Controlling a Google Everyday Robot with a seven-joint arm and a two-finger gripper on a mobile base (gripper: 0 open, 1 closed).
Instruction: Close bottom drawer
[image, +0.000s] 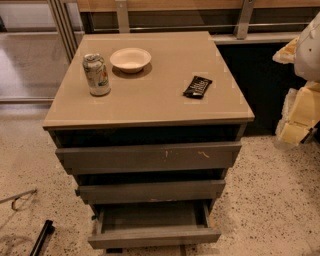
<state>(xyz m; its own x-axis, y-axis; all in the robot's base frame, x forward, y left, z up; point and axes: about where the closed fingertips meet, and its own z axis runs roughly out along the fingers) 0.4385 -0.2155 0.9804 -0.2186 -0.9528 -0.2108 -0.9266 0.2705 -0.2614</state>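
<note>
The bottom drawer will slide in squarely when I push it, because the open box's side runs straight back beneath the middle front.
The bottom drawer is the lowest and narrowest of three grey fronts on a low cabinet. It is pulled out towards me, and its shallow grey box shows open from above with nothing in it. The middle front and the wider scratched top front stick out less. My white and yellowish arm enters at the right edge. Its gripper hangs to the right of the cabinet, higher than the cabinet top, well apart from the bottom drawer and touching nothing.
On the beige cabinet top stand a drink can, a white bowl and a black snack packet. A black bar lies on the speckled floor at the lower left. A dark wall panel stands behind at the right.
</note>
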